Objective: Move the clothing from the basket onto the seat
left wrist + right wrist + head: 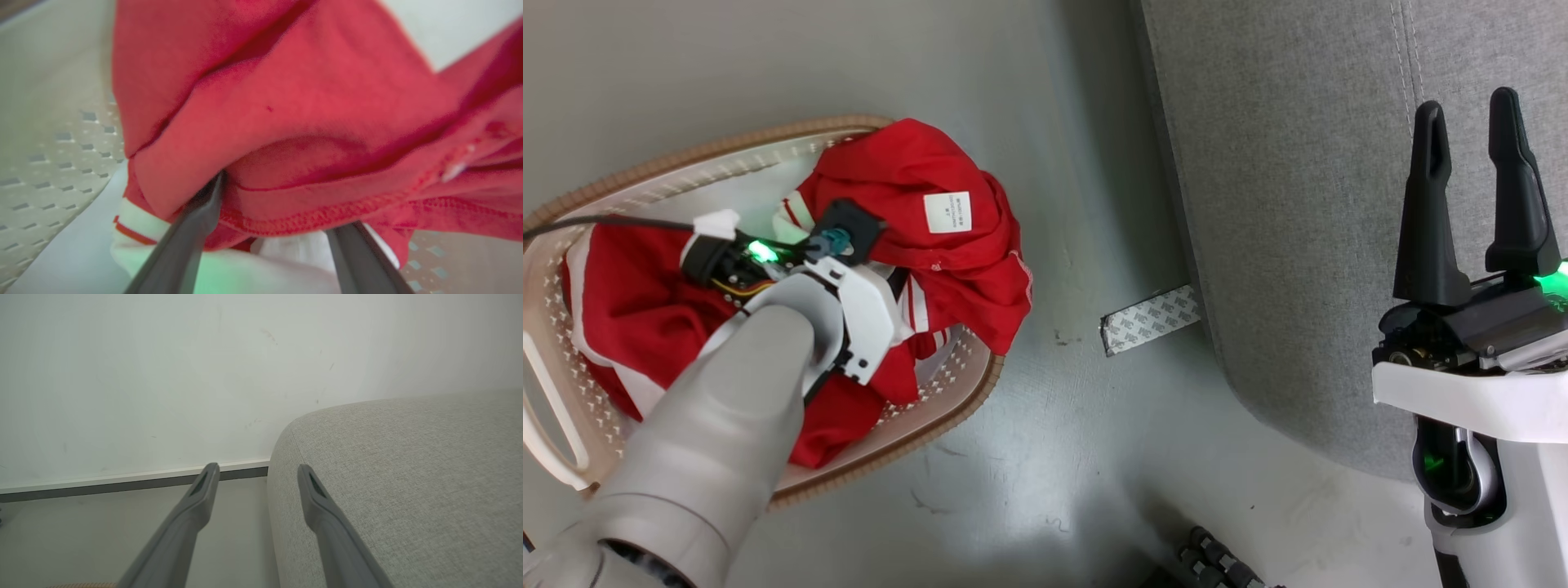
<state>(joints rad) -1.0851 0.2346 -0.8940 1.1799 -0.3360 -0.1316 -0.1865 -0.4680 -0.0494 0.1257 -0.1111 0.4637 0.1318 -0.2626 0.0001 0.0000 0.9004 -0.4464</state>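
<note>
My gripper is going to lift the red fold (939, 255), which meets white cloth with a red stripe (794, 211). That white cloth will come along and hang below.
The clothing (907, 167), bright red with white panels and a white label (947, 212), is heaped in the cream basket (968, 400) on the floor at the left. My left arm reaches down into the heap, and its wrist (849, 286) hides the fingers. In the left wrist view my left gripper (282, 204) stands open, its fingers pushed into a red fold of the clothing (310, 102), tips buried. My right gripper (1468, 106) is open and holds nothing, hovering over the edge of the grey seat (1298, 204). The right wrist view shows that gripper (257, 469) at the seat's rounded corner (408, 477).
A strip of patterned tape (1150, 318) lies on the grey floor against the seat's side. A dark ribbed object (1217, 563) pokes in at the bottom edge. Beyond the seat stands a pale wall with a baseboard (122, 484). Bare floor (1078, 204) separates basket and seat.
</note>
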